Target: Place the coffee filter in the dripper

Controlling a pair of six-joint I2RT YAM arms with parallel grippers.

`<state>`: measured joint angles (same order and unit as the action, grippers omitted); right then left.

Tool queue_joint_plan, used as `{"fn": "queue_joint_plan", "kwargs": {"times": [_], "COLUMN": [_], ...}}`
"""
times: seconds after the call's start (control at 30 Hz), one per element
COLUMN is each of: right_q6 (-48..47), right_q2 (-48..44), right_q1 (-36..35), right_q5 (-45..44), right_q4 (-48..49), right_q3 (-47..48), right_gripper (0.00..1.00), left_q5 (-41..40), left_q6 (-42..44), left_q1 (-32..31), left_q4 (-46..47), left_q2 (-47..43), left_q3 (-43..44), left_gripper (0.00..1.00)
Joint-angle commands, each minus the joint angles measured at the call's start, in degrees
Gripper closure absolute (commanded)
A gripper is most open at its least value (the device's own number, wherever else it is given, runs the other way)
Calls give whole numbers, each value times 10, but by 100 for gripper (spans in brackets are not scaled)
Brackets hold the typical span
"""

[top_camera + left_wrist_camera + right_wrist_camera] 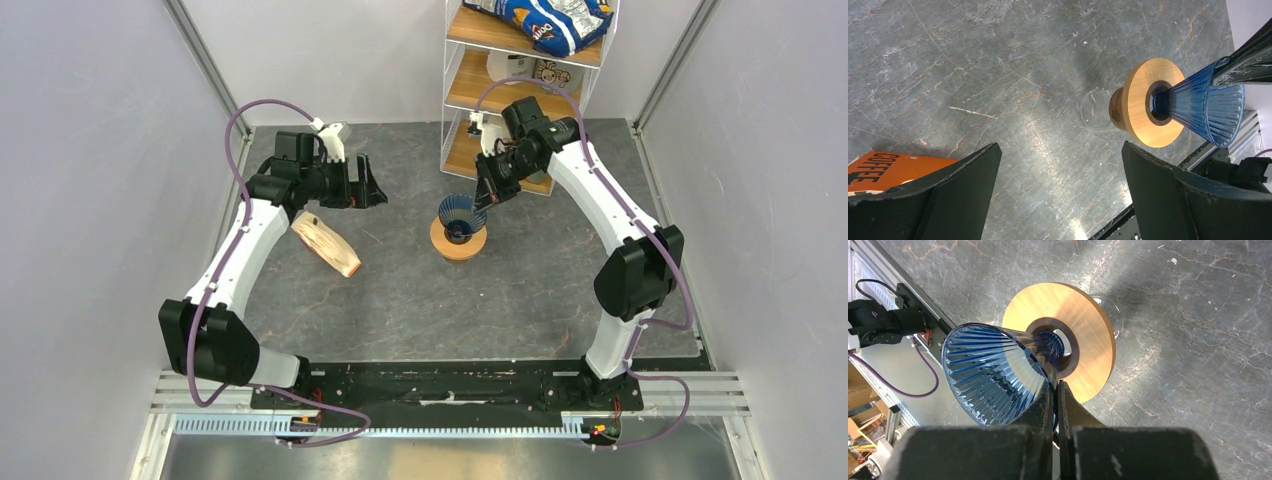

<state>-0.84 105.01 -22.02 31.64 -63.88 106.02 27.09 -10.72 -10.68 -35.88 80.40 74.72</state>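
Note:
I should loosen my right gripper and bring my left gripper to the opposite rim [441, 207] to straighten the dripper, since it tilts in the wooden ring's hole [1060, 343].
The dark blue ribbed dripper [460, 212] has its narrow end in the hole of a flat wooden ring [459, 243] at the table's middle. My right gripper [488, 195] is shut on the dripper's rim wall, one finger inside the cone and one outside. In the right wrist view the dripper [993, 371] is at centre left and the gripper [1056, 392] pinches its wall. My left gripper [367, 186] is open and empty, left of the dripper. In the left wrist view it [1060, 167] hovers over bare table, with the dripper [1205, 107] at upper right. No single white coffee filter is in view.
A cream-and-tan wedge of stacked paper [326, 244] lies below the left gripper; its orange "COFFEE" packet [893, 167] shows in the left wrist view. A small clear glass cup [1095, 109] sits under the ring. A shelf unit [520, 80] holding a snack bag [545, 20] stands at the back.

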Motion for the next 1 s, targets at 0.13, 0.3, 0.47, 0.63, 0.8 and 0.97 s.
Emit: {"fn": "queue_joint_plan", "kwargs": {"times": [0.13, 0.3, 0.47, 0.63, 0.8, 0.97], "right_q6": [8, 7, 8, 8, -7, -23], "right_q2": [0, 3, 4, -3, -34, -62], "right_q1": [-2, -2, -2, -1, 18, 60], "right_q5": [9, 5, 12, 13, 29, 97], "right_q4": [19, 20, 20, 12, -13, -27], "right_q3": [-18, -24, -20, 7, 23, -7], "right_gripper": [100, 92, 68, 50, 36, 31], "left_q5": [8, 6, 7, 25, 128, 201], "left_q6": [-16, -18, -20, -23, -31, -78], "left_q1": [1, 1, 1, 1, 0, -36], "left_q4": [17, 17, 15, 5, -5, 15], "left_q2": [2, 5, 4, 3, 6, 19], "left_q3": [6, 7, 7, 18, 48, 58], "left_gripper": [1, 1, 1, 0, 1, 10]}}
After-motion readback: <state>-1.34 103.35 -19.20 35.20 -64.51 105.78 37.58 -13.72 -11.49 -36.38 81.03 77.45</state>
